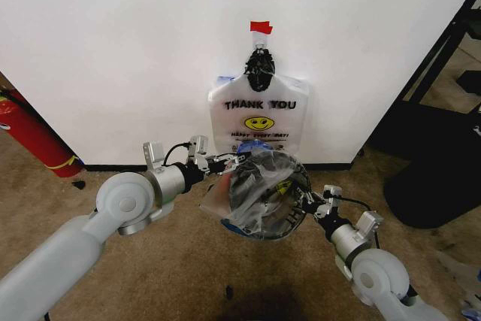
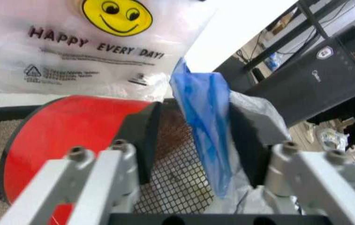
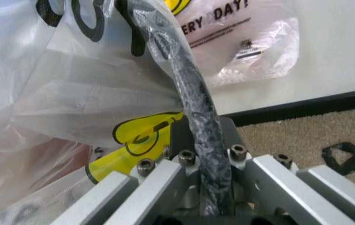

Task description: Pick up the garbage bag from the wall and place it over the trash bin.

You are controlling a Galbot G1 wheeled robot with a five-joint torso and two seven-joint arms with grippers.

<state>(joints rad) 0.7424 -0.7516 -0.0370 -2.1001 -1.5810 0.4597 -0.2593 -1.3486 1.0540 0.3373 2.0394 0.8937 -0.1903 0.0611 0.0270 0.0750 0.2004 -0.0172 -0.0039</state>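
Observation:
My gripper will make the garbage bag [image 1: 281, 187] sink in and line the trash bin when it pushes inside, because loose, crinkled film [image 1: 257, 189] lies across the trash bin's opening.
The garbage bag [image 1: 252, 186] is draped crinkled over the trash bin [image 1: 284, 219], which is tilted above the carpet in front of the wall [image 1: 113, 50]. My left gripper [image 1: 229, 163] is at the bin's left side. It is open, with the bag's blue handle loop [image 2: 202, 122] hanging between its fingers [image 2: 145, 136], beside the bin's red base [image 2: 58, 136] and mesh [image 2: 177, 178]. My right gripper [image 1: 304, 199] is at the bin's right side, shut on the black rim [image 3: 193, 93], which is wrapped in bag film [image 3: 71, 93].
A flat bundle of the same bags [image 1: 259, 118] hangs on the wall under a black knot and red tape [image 1: 261, 27]. A red fire extinguisher [image 1: 30, 133] leans at the left. A large black object [image 1: 436, 178] and a rack stand at the right.

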